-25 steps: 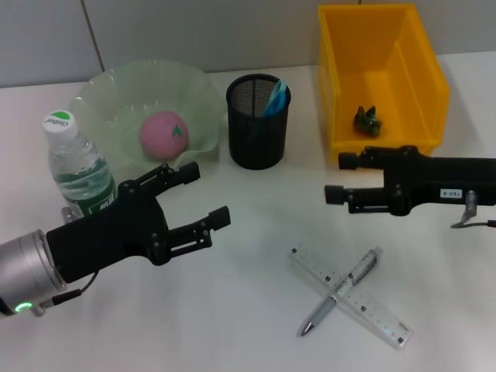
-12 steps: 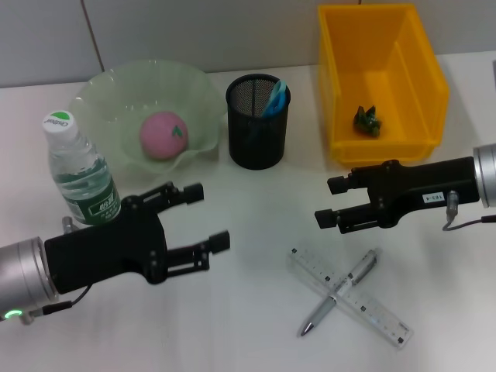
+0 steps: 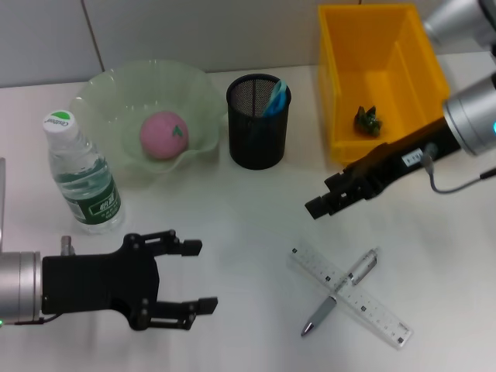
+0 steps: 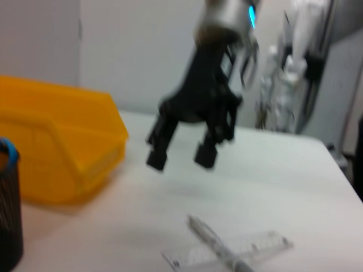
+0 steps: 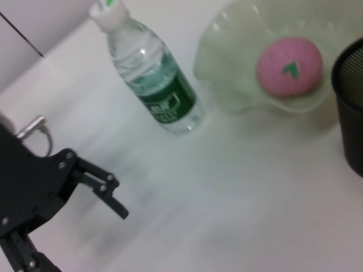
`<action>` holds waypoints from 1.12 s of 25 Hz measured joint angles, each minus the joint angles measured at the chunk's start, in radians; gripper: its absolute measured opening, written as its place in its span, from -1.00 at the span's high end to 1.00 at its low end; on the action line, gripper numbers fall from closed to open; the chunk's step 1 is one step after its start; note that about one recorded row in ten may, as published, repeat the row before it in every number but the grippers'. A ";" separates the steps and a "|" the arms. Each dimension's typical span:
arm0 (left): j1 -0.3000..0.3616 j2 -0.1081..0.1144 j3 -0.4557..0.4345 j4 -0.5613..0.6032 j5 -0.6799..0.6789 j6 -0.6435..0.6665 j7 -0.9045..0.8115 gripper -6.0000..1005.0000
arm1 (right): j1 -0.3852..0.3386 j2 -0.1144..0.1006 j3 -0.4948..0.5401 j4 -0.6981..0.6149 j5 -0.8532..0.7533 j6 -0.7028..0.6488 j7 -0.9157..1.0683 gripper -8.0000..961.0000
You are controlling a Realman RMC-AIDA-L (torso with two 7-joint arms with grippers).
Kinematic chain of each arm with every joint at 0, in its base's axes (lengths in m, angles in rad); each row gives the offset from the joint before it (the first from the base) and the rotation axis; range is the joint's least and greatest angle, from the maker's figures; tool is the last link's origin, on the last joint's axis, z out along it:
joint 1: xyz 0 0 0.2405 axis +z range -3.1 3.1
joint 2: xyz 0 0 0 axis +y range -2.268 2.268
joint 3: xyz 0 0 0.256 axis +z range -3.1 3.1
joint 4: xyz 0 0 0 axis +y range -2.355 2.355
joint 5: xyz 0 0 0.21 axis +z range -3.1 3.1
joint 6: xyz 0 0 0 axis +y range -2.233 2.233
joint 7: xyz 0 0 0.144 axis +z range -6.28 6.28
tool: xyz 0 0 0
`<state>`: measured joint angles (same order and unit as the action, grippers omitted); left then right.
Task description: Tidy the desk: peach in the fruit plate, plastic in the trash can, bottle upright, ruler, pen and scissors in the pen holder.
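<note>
The ruler's end [image 3: 302, 256] nearest the pen holder is clear of the pen, so my right gripper should keep moving down open until its fingers close around that end.
The ruler [image 3: 376, 311] and pen [image 3: 342, 290] lie crossed on the table at the front right. My right gripper [image 3: 323, 198] hangs open just behind them, empty; the left wrist view shows it [image 4: 180, 158] above the pen [image 4: 218, 246] and ruler [image 4: 258, 246]. My left gripper [image 3: 198, 276] is open and empty at the front left. The bottle [image 3: 81, 178] stands upright. The peach [image 3: 163, 134] rests in the green fruit plate [image 3: 108, 93]. Blue scissors handles [image 3: 276, 96] stick out of the black mesh pen holder [image 3: 257, 132]. Green plastic [image 3: 367, 120] lies in the yellow trash can [image 3: 422, 85].
The right wrist view shows the bottle [image 5: 153, 76], the peach [image 5: 289, 67] in its plate [image 5: 224, 68], the pen holder's rim [image 5: 351, 113] and my left gripper's fingers [image 5: 106, 191]. A wall runs along the table's far edge.
My left gripper drew back from the bottle toward the front edge. My right gripper swung left and toward the front, angling down over the ruler and pen.
</note>
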<state>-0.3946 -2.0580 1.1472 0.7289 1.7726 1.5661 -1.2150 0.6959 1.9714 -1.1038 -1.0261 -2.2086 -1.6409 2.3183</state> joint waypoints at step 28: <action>-0.016 0.011 -0.005 0.038 0.113 0.012 -0.032 -0.68 | 0.293 0.120 -0.460 0.100 -0.333 0.048 0.436 -0.62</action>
<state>-0.4106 -2.0469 1.1427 0.7669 1.8857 1.5785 -1.2471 0.9886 2.0915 -1.5641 -0.9261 -2.5411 -1.5924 2.7545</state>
